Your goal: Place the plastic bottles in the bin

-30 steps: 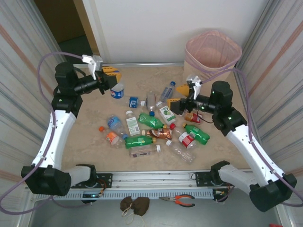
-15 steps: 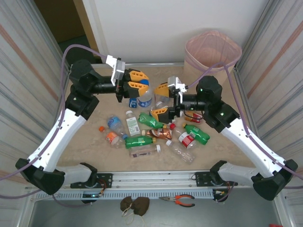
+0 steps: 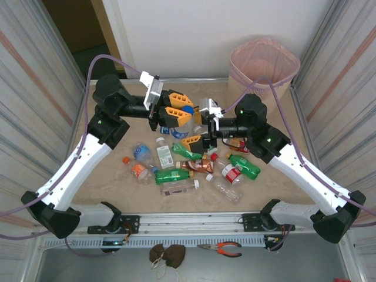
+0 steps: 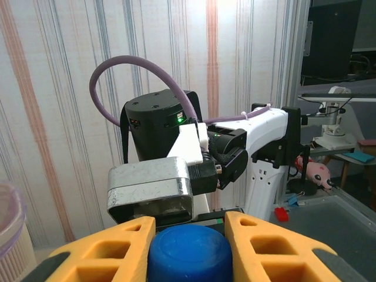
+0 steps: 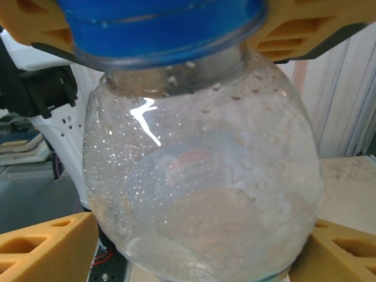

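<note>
The blue cap point(image 3: 187, 109) is in my left gripper, far from the bin, so my left gripper should hand the bottle's body point(image 3: 181, 130) over to my right gripper, which will take it there.
A clear bottle point(image 3: 184, 124) with a blue cap point(image 4: 188, 254) hangs in the air over the table's middle. My left gripper point(image 3: 175, 113) is shut on that cap, its orange fingers point(image 4: 111, 252) pressing both sides. My right gripper point(image 3: 198, 125) faces it from the right. In the right wrist view the bottle's round body point(image 5: 200, 176) sits between my right fingers point(image 5: 47, 249), which are still open around it. Several other plastic bottles point(image 3: 176, 175) lie scattered on the table below. The bin point(image 3: 263, 63), beige with a pink liner, stands at the back right.
Striped walls close in the table on both sides. Green, amber and clear bottles crowd the middle and near part of the table point(image 3: 106, 176). Red-handled pliers point(image 3: 220, 248) and a small brown pouch point(image 3: 166, 254) lie in front of the arm bases.
My left arm has carried the blue-capped bottle from the back left toward the centre. My right arm has swung left to meet it and brought its wide-open jaws around the bottle's body.
</note>
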### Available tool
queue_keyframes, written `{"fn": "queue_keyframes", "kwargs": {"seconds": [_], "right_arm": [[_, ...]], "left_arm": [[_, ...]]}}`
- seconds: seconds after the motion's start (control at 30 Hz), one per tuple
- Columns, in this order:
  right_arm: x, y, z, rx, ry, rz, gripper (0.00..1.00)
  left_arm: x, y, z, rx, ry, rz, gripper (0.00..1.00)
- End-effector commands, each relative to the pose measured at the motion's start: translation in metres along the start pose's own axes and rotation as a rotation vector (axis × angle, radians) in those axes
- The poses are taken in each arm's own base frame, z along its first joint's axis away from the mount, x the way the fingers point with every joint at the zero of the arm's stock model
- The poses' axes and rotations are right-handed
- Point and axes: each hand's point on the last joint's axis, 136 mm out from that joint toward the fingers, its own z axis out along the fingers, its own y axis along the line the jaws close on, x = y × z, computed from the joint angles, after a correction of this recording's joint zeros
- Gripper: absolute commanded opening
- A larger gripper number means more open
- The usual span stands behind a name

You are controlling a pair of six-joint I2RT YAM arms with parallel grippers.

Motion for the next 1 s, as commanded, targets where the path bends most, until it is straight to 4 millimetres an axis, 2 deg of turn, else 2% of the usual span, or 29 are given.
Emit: {"fn": "queue_keyframes", "kwargs": {"seconds": [0.0,0.33,0.63,0.7,0.8,0.87,0.97], "right_arm": [[-0.023,0.006,-0.002,-0.006,-0.053,-0.072,0.76],[-0.034,0.013,0.0,-0.049,-0.104,-0.08,0.72],[-0.039,0.013,0.0,-0.043,-0.116,-0.088,0.56],[-0.039,0.012,0.0,-0.034,-0.116,-0.089,0.53],[-0.041,0.011,-0.003,-0.014,-0.121,-0.091,0.5],[-0.043,0.01,-0.004,-0.002,-0.125,-0.093,0.49],[-0.046,0.006,-0.009,0.038,-0.128,-0.093,0.48]], "left_arm": [[-0.019,-0.006,0.0,0.009,-0.034,0.072,0.03],[-0.022,-0.009,0.001,0.011,-0.055,0.089,0.03],[-0.022,-0.009,0.001,0.015,-0.059,0.094,0.04],[-0.022,-0.009,0.001,0.009,-0.059,0.096,0.06],[-0.022,-0.009,0.0,-0.007,-0.057,0.104,0.18],[-0.023,-0.009,-0.002,-0.036,-0.051,0.114,0.4],[-0.025,-0.012,-0.01,-0.099,-0.033,0.147,0.6]]}}
